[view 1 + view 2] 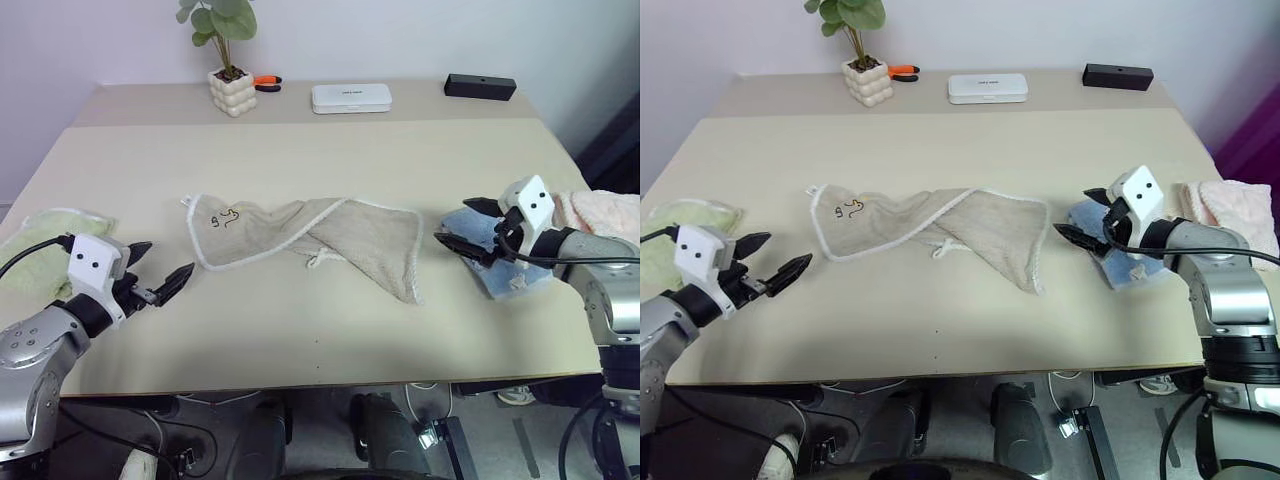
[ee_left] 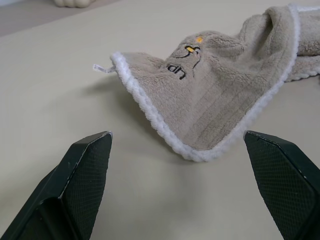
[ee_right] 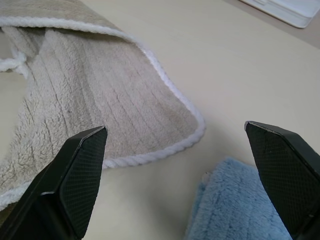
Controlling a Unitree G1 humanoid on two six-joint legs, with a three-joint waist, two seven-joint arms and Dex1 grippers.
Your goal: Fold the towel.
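Note:
I expect the towel point(image 1: 250, 232) to straighten into a long piece when I lift and fold it, because its white edge point(image 1: 312, 226) slants across a loose overlap in the towel's middle.
The beige-tan towel point(image 1: 310, 235) with white piped edging lies crumpled and twisted across the middle of the table. Its corner with the dark embroidered squiggle point(image 1: 222, 219) points toward my left side, and a white loop point(image 1: 318, 260) pokes out at its near edge. My left gripper point(image 1: 160, 268) hovers open just left of that corner, which lifts slightly off the table in the left wrist view point(image 2: 200, 100). My right gripper point(image 1: 462, 225) stands open just right of the towel's other end point(image 3: 115, 110), nothing between its fingers.
A light blue cloth point(image 1: 505, 265) lies under the right gripper, a pink cloth point(image 1: 605, 212) beyond it. A pale green cloth point(image 1: 40, 250) sits at the left edge. At the back stand a potted plant point(image 1: 230, 70), a white box point(image 1: 350, 97) and a black box point(image 1: 480, 86).

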